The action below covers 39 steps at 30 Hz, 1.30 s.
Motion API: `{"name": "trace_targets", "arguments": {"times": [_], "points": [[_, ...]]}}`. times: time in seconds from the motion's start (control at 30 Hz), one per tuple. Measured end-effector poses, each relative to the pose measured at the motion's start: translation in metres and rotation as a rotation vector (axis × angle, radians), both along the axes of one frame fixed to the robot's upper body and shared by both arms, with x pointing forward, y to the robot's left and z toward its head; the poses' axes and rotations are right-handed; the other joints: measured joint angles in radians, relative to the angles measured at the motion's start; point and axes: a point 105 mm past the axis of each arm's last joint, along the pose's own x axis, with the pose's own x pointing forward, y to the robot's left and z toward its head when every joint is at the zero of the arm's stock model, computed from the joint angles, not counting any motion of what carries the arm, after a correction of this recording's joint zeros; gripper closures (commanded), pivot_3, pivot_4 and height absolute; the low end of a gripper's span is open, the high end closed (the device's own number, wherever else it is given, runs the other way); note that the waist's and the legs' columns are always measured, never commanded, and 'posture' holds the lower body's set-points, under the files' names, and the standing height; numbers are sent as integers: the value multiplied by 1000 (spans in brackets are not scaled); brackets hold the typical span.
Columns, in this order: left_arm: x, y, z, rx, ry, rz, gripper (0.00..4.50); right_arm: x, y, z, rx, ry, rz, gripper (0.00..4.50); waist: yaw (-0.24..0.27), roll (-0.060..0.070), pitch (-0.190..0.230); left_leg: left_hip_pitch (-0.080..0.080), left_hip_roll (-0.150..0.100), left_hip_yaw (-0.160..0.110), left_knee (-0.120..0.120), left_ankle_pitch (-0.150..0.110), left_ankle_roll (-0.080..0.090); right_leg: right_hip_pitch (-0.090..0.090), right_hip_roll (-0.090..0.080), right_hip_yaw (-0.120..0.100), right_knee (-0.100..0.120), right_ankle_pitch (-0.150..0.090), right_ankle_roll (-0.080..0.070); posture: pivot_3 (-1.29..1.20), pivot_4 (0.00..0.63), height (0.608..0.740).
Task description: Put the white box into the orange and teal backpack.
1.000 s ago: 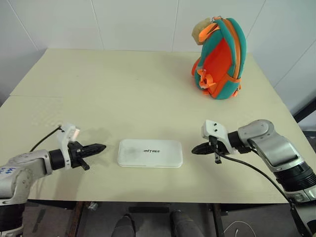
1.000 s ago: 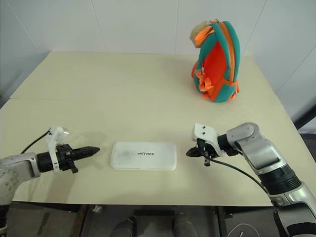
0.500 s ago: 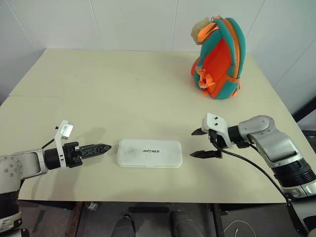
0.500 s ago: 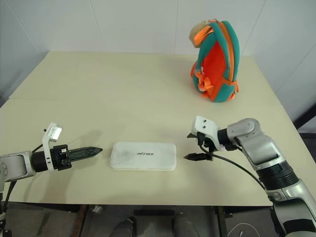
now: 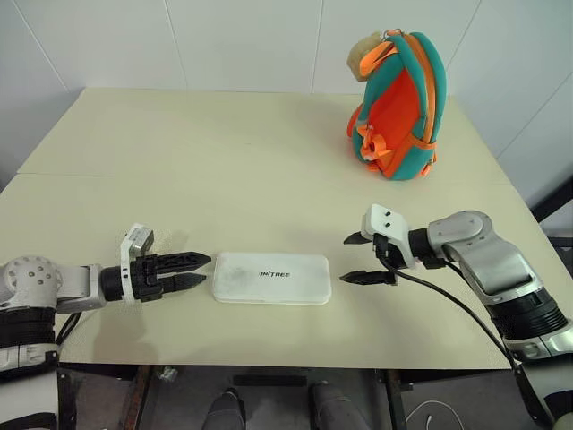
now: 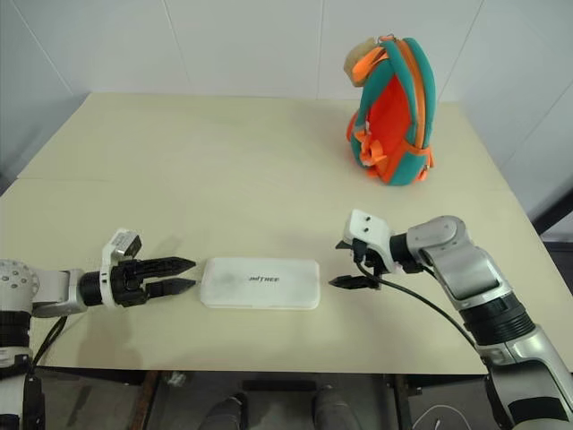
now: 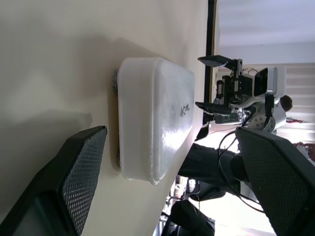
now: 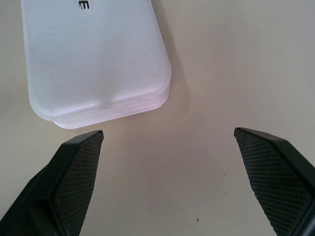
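My left gripper's fingers are open across the thin height of the white box's end [image 5: 218, 277]. I should keep moving in until they close on its lid [image 5: 238, 270] and bottom.
The white box [image 5: 272, 277] lies flat on the table near its front edge, with dark lettering on its lid. My left gripper [image 5: 204, 270] is open just off the box's left end, fingers level and pointing at it, nothing between them. Open too, my right gripper [image 5: 347, 260] faces the box's right end with a small gap; the right wrist view shows the box's corner [image 8: 93, 64] ahead of the spread fingertips [image 8: 81, 152]. In the left wrist view the box [image 7: 152, 123] lies just past the fingers. The orange and teal backpack [image 5: 400, 107] stands upright at the far right of the table.
The cream table [image 5: 224, 161] stretches wide between the box and the backpack. Its front edge runs just below both grippers. A black cable [image 5: 452, 300] hangs from my right wrist. White walls close in behind the table.
Both grippers have gone from shut to open. My left wrist has rolled, and its fingertips now sit closer to the box's left end. The box and backpack have not moved.
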Motion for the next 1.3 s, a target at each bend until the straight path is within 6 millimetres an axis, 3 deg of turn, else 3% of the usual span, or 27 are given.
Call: {"name": "trace_targets", "arguments": {"times": [0.5,1.27,1.3], "points": [[14,-23,-1,103,-10,-135,28,2,7,0,22,-12,-15,0,2,0,0,0,0,0,0,0,0,1,0,0,0,0,0,0,150,740],[26,-50,-6,80,-95,-222,28,3,20,-3,61,-19,7,0,30,0,0,0,-1,-1,8,0,1,6,0,0,-1,2,3,0,150,740],[27,-51,-6,78,-98,-223,213,4,20,-3,61,-18,6,0,30,0,0,0,-1,-1,8,0,1,6,0,0,-1,2,3,0,150,740]]}}
